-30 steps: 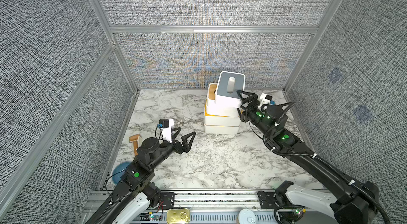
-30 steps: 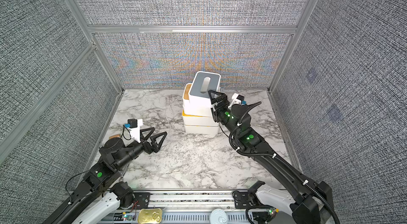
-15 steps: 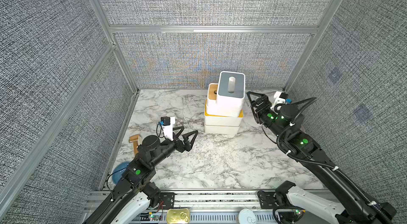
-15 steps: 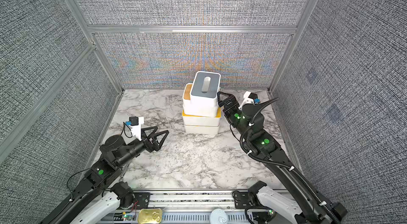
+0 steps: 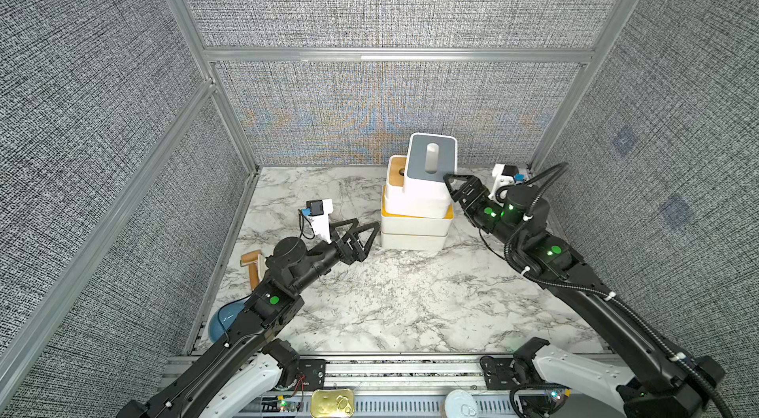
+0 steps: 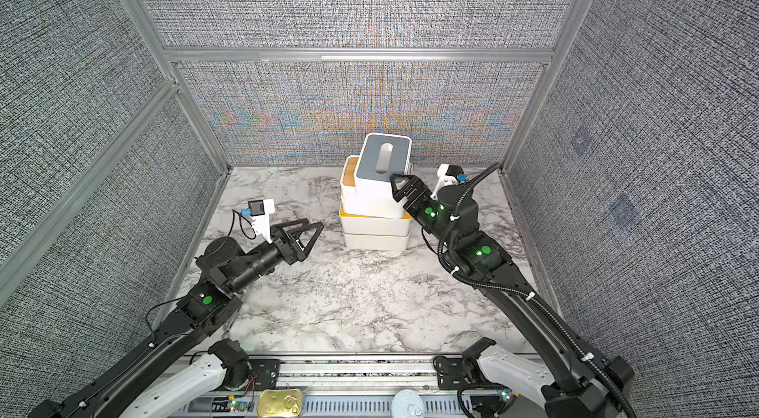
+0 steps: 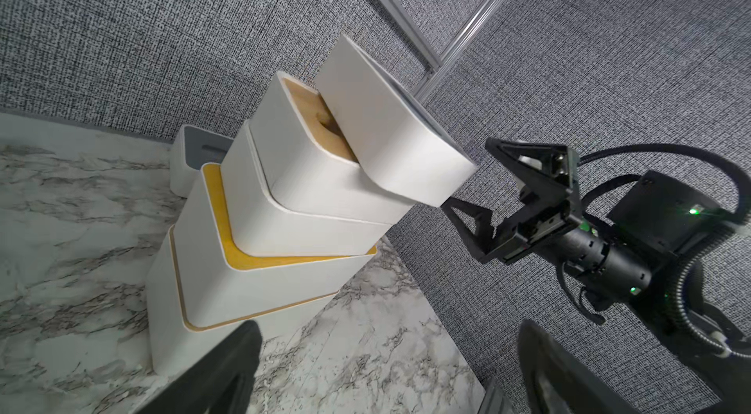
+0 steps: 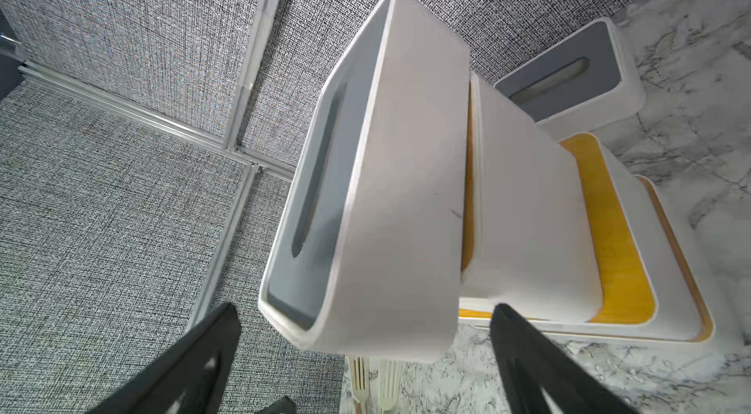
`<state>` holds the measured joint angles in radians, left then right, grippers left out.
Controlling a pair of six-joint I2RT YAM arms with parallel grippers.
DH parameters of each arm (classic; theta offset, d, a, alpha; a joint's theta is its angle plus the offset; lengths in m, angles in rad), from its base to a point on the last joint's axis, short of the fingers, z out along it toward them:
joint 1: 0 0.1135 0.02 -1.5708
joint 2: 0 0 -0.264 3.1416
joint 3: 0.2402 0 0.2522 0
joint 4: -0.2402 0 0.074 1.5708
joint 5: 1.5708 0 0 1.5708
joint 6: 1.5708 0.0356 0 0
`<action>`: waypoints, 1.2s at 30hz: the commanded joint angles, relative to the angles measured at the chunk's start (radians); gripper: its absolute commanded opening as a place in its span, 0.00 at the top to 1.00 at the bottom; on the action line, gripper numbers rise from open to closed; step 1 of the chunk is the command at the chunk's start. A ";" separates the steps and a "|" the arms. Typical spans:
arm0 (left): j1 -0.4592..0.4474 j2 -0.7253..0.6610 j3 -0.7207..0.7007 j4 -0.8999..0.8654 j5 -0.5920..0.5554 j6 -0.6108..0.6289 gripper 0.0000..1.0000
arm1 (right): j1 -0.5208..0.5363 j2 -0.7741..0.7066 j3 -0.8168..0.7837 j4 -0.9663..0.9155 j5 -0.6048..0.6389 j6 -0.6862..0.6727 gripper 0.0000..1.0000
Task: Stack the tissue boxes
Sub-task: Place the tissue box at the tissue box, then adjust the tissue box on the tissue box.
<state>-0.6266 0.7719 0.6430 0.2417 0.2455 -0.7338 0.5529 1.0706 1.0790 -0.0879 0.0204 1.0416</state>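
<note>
The top grey-lidded box is lying crosswise over the bamboo lid [image 5: 397, 171], so next my right gripper moves off the top box's near end, draws its far end [image 5: 442, 138] round with open fingers and turns the box in line.
Several tissue boxes form a stack at the back middle. At the bottom is a bamboo-lidded box [image 5: 410, 241], then a yellow-lidded one [image 5: 415, 224] and another bamboo-lidded one [image 5: 396, 178]. The grey-lidded top box [image 5: 431, 157] [image 6: 382, 157] sits shifted to the right and overhangs. A second grey-lidded box [image 8: 569, 74] [image 7: 195, 151] stands on the table behind the stack. My right gripper [image 5: 456, 186] [image 8: 363, 306] is open, its fingers on either side of the top box's near end, not closed on it. My left gripper [image 5: 363, 225] [image 7: 386, 330] is open and empty, well above the table, left of the stack.
A wooden-handled tool [image 5: 250, 268] and a blue bowl [image 5: 224, 321] lie by the left wall. A cream slotted utensil [image 8: 374, 379] rests on the marble by the left wall. Two tins [image 5: 332, 403] sit on the front rail. Grey walls close in the back and both sides.
The right gripper pulled back to the right, then returned to the top box's corner. The grey-lidded box now sits straighter. The left gripper edged towards the stack.
</note>
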 commanded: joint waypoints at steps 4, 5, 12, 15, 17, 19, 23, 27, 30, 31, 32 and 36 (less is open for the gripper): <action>0.001 -0.010 -0.001 0.058 -0.040 0.045 0.01 | 0.043 0.018 -0.004 0.081 -0.001 -0.010 0.01; 0.000 -0.011 -0.003 0.059 -0.047 0.046 0.01 | 0.053 0.022 -0.004 0.087 0.005 -0.010 0.01; 0.000 0.007 -0.001 0.075 -0.046 0.052 0.01 | 0.107 0.076 0.027 0.109 0.023 -0.046 0.01; 0.000 0.014 -0.001 0.080 -0.045 0.054 0.01 | 0.114 0.088 0.025 0.112 0.019 -0.061 0.01; -0.001 0.020 -0.001 0.077 -0.048 0.057 0.01 | 0.115 0.066 0.018 0.094 0.038 -0.096 0.01; 0.001 0.026 0.004 0.067 -0.048 0.067 0.01 | 0.109 0.022 0.018 0.056 0.090 -0.164 0.01; 0.001 0.041 0.010 0.063 -0.048 0.077 0.01 | 0.046 -0.049 0.069 -0.032 0.142 -0.310 0.01; 0.000 0.073 0.015 0.094 -0.013 0.051 0.01 | -0.040 -0.029 0.184 -0.130 0.122 -0.437 0.01; -0.001 0.121 0.041 0.110 0.039 0.026 0.01 | -0.125 0.015 0.231 -0.115 0.043 -0.468 0.01; -0.005 0.136 0.055 0.106 0.049 0.020 0.01 | -0.165 0.039 0.250 -0.106 -0.003 -0.469 0.01; -0.011 0.148 0.066 0.106 0.053 0.020 0.01 | -0.195 0.065 0.267 -0.094 -0.043 -0.468 0.00; -0.034 0.192 0.105 0.109 0.051 0.035 0.01 | -0.332 0.208 0.331 -0.009 -0.269 -0.432 0.01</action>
<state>-0.6514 0.9443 0.7242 0.3172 0.2718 -0.7044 0.2798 1.2160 1.3819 -0.1589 -0.0551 0.6102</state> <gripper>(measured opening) 0.991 0.994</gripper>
